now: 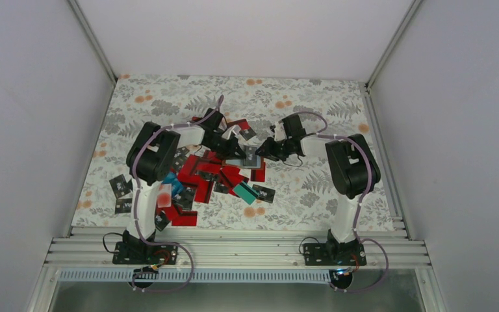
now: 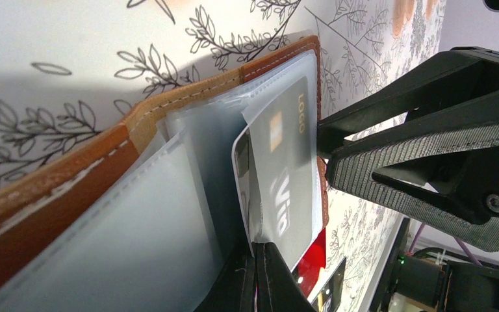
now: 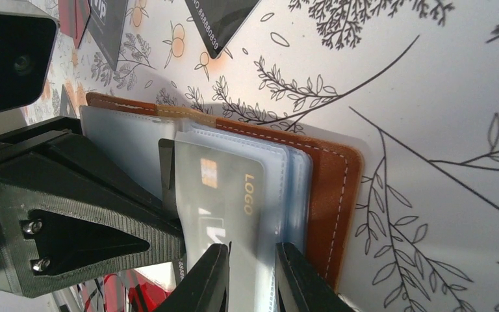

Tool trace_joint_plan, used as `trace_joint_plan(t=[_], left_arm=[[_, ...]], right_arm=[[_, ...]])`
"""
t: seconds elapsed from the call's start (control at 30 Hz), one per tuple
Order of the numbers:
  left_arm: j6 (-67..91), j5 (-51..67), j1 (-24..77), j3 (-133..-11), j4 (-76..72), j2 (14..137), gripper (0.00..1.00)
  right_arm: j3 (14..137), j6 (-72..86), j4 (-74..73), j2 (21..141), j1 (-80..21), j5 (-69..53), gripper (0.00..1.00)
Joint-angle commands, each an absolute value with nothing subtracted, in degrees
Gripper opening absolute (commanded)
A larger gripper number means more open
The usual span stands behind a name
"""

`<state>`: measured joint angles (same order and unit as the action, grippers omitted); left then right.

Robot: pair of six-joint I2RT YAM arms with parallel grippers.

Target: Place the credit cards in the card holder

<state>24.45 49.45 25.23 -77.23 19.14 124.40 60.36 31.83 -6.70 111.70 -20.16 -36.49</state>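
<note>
The black card's edge (image 2: 243,179) sticks out of the tilted clear pocket, so the robot's left gripper should open and lay the pocket (image 2: 292,159) flat before it pushes the card deeper.
The brown card holder (image 3: 328,195) lies open on the floral table, its clear pockets fanned out; it also shows in the left wrist view (image 2: 71,175) and, mostly hidden, in the top view (image 1: 251,156). One pocket holds a dark card marked LOGO (image 3: 227,188) (image 2: 286,162). My left gripper (image 2: 260,252) (image 1: 234,146) is shut on the edge of the LOGO card (image 2: 242,175), which sticks out of its pocket. My right gripper (image 3: 253,263) (image 1: 264,151) is open at the clear pockets on the opposite side. A pile of red, black and teal credit cards (image 1: 201,179) lies below the grippers.
Loose black cards (image 1: 120,186) lie at the left of the table and a teal card (image 1: 245,192) lies near the pile. More black cards (image 3: 224,19) lie just beyond the holder. An aluminium rail (image 1: 234,237) runs along the near edge. Walls enclose the table.
</note>
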Motion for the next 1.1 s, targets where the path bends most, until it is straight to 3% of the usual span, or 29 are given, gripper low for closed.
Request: trace_joint_plan(t=[0.0, 0.73, 0.97, 1.07], left_arm=[[24.39, 46.93, 27.54, -77.5, 22.16, 128.33, 0.03], [23.98, 46.19, 30.21, -83.46, 26.26, 130.62, 0.09], [24.04, 41.94, 30.23, -82.81, 28.54, 127.71, 0.19], [24.34, 39.38, 30.3, -82.0, 28.99, 125.51, 0.32]], right_arm=[[59.93, 30.41, -10.05, 115.33, -19.95, -31.53, 0.22], [58.82, 29.53, -8.25, 114.06, -19.95, -34.32, 0.2], [58.85, 28.91, -9.3, 112.75, -19.81, -33.15, 0.2], [59.19, 28.43, -10.02, 111.89, -19.66, -32.68, 0.2]])
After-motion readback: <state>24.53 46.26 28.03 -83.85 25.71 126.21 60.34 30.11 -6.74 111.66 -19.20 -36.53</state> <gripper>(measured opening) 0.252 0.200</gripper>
